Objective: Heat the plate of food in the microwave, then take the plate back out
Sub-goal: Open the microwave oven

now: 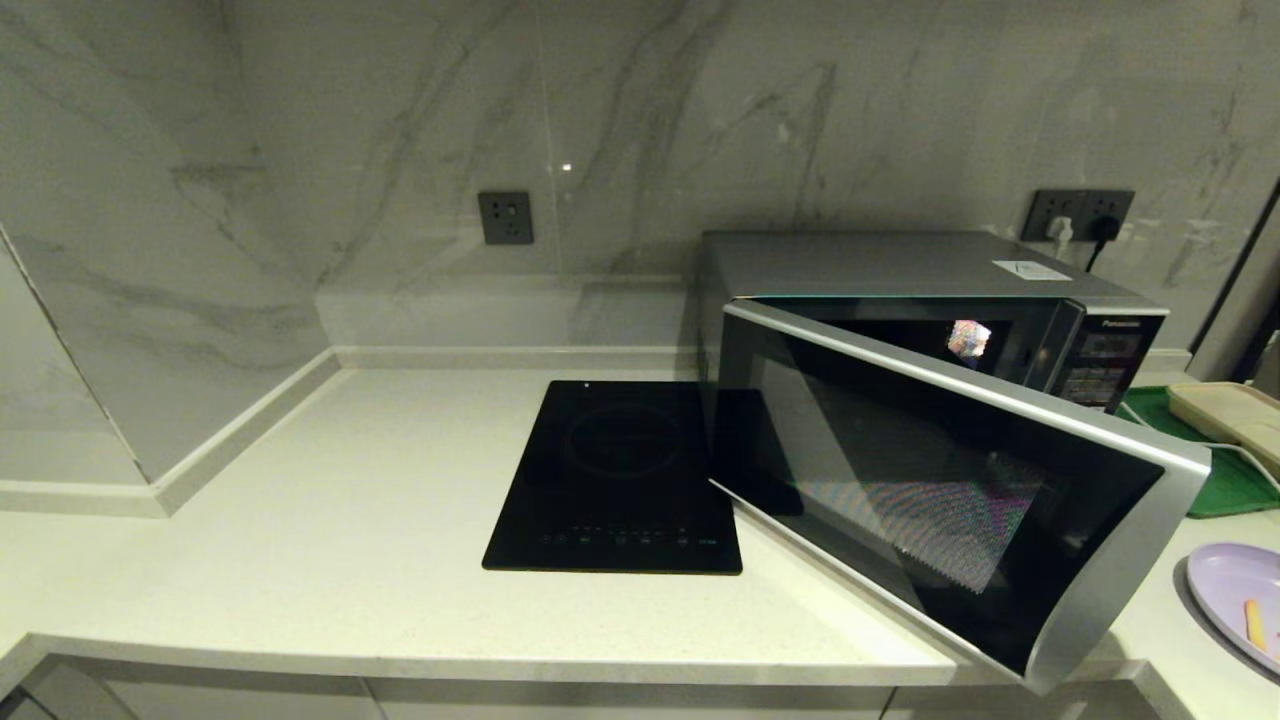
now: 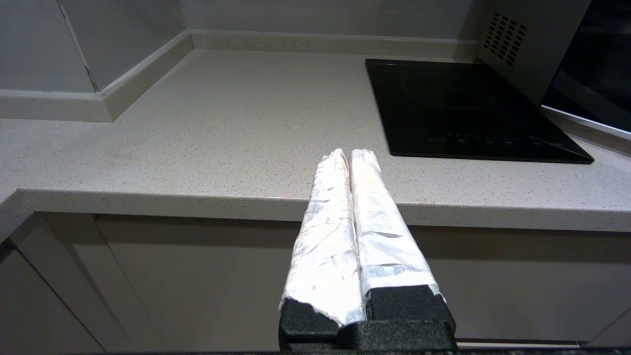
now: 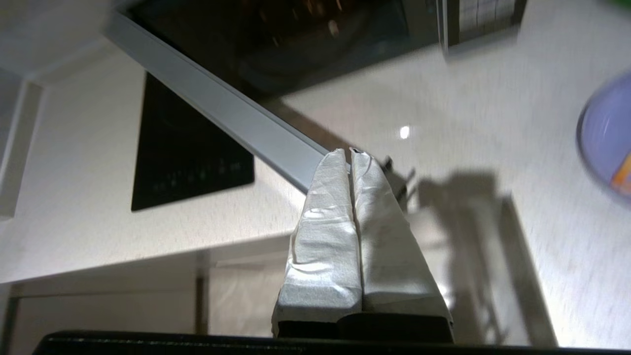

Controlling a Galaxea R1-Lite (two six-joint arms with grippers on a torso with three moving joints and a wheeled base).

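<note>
The half-open door [image 1: 1122, 566] is still standing in front of the microwave's opening, so the robot's right gripper needs to back around to the door's inner edge [image 3: 313, 144] and push the door open wider.
The silver-grey microwave [image 1: 900, 265] stands at the back right of the counter. Its dark glass door [image 1: 930, 480] is swung half open toward the counter's front edge. The pale-lavender plate of food [image 1: 1235, 592] lies on the counter at the far right, with an orange-yellow stick on it; it also shows as plate [image 3: 604, 135]. My right gripper [image 3: 350, 152] is shut and empty, high above the counter's front edge, near the door's silver end strip [image 3: 236, 118]. My left gripper [image 2: 349, 153] is shut and empty, parked low before the counter's front edge, left of the cooktop.
A flat black induction cooktop [image 1: 620, 475] is set into the counter left of the microwave. A green tray [image 1: 1215, 470] with a beige tray [image 1: 1235, 415] on it sits right of the microwave. Marble walls close the back and left.
</note>
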